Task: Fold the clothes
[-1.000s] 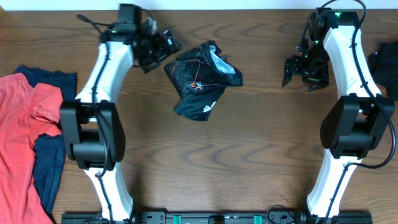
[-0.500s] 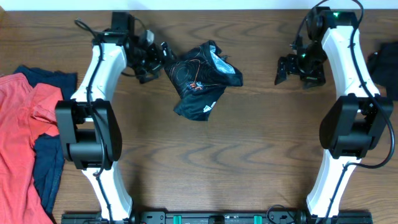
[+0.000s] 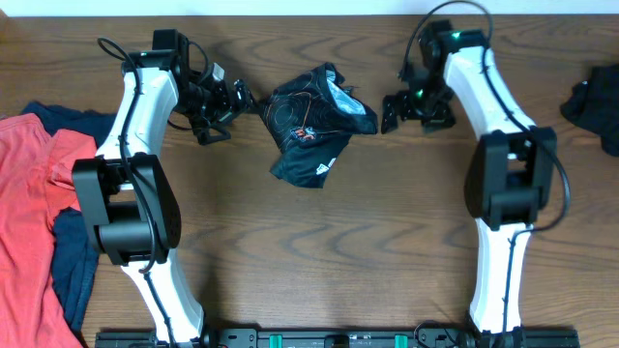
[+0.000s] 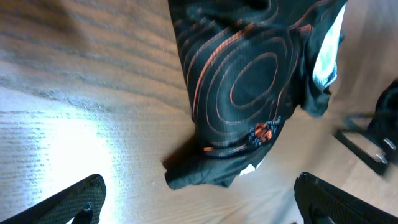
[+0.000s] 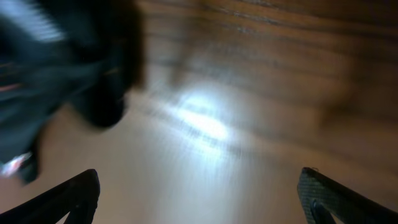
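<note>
The crumpled black jersey (image 3: 360, 122) lies short of my right fingers, so next I back that gripper off while my left gripper slides the jersey's orange-lined part (image 3: 289, 118) toward it.
The black jersey (image 3: 314, 121) lies crumpled at the middle back of the table, its wavy orange lines and a small orange logo showing. My left gripper (image 3: 230, 104) stands open just left of it, nothing between its fingers. My right gripper (image 3: 389, 113) is open just right of it, apart from the cloth. In the left wrist view the jersey (image 4: 249, 81) fills the upper middle, ahead of the wide-apart fingertips (image 4: 68, 202). The right wrist view is blurred, with the jersey (image 5: 56, 62) at the upper left and bare table between the fingertips (image 5: 336, 199).
A red top (image 3: 34, 213) lies over a navy top (image 3: 75, 261) at the table's left edge. Another dark garment (image 3: 595, 101) sits at the far right edge. The right gripper (image 4: 379, 137) shows at the right of the left wrist view.
Only the right gripper has closed in on the jersey, travelling left and opening wider. The right arm has swung down beside the cloth. The jersey has not moved.
</note>
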Motion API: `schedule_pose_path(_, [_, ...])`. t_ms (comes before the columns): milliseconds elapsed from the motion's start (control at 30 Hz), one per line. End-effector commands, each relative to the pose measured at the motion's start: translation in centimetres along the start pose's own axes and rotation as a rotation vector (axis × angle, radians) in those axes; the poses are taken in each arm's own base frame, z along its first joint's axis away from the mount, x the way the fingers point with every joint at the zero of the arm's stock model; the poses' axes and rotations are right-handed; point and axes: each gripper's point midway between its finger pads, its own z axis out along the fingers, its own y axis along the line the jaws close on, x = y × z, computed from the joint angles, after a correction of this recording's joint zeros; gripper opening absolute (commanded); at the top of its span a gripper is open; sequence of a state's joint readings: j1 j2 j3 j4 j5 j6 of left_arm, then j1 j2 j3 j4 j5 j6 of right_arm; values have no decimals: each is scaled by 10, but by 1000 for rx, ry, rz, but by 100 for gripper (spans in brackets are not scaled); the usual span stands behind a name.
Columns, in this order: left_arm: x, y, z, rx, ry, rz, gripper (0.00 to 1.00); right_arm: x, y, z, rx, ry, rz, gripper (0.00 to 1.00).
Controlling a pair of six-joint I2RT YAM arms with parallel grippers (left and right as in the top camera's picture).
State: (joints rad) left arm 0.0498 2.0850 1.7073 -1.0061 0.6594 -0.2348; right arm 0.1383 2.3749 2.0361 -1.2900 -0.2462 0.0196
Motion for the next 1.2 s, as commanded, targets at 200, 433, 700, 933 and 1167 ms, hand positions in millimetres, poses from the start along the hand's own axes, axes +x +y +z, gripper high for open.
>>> schedule_pose_path(200, [15,-14,2,46,48,46,98,-7,7,22,-19,16,-39,99])
schedule_pose_path(433, [28,-36,23,42,86,111,98,-21,14,-3,-20,-38,-55,99])
schedule_pose_path(700, [32,-32,57,-1,103,65,98,-38,27,-58,-13,-137,-100,99])
schedule_pose_path(933, [35,-6,85,-22,148,6,98,-32,34,-67,-19,-124,-141,99])
schedule_pose_path(1167, [23,-9,110,54,149,-41,98,-30,39,-95,-7,-155,-164,99])
